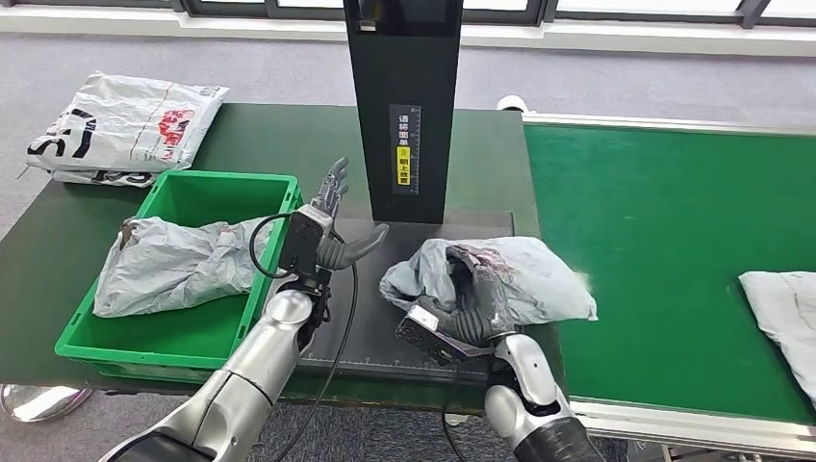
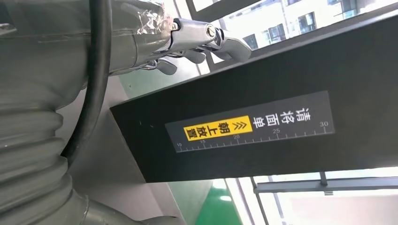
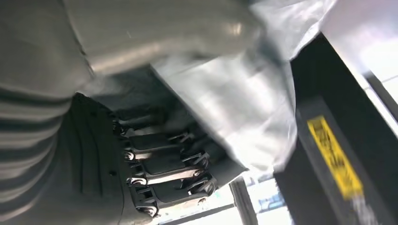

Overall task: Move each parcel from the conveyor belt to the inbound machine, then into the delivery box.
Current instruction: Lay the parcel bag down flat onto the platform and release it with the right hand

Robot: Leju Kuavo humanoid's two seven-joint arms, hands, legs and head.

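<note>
Loose plastic folds (image 1: 426, 273) gather around the hand's dark fingers, so I expect the crumpled grey parcel (image 1: 541, 279) to sag from its gripped end when I carry it.
A crumpled grey parcel (image 1: 524, 274) is over the black plate (image 1: 380, 332) of the inbound machine, in front of its black column (image 1: 404, 106). My right hand (image 1: 471, 298) grips this parcel from above; its dark fingers (image 3: 164, 168) curl into the grey plastic (image 3: 234, 108). My left hand (image 1: 327, 217) is raised between the green box and the column, fingers spread, holding nothing. The left wrist view has its fingers (image 2: 202, 40) clear of the column's label (image 2: 253, 124). Another grey parcel (image 1: 168, 265) lies inside the green delivery box (image 1: 221, 337). A further grey parcel (image 1: 784, 318) lies on the green conveyor belt (image 1: 664, 250).
A white printed bag (image 1: 125, 125) lies on the dark table (image 1: 279, 135) behind the green box. The belt's metal rail (image 1: 674, 419) runs along the front edge. Grey floor lies beyond the table.
</note>
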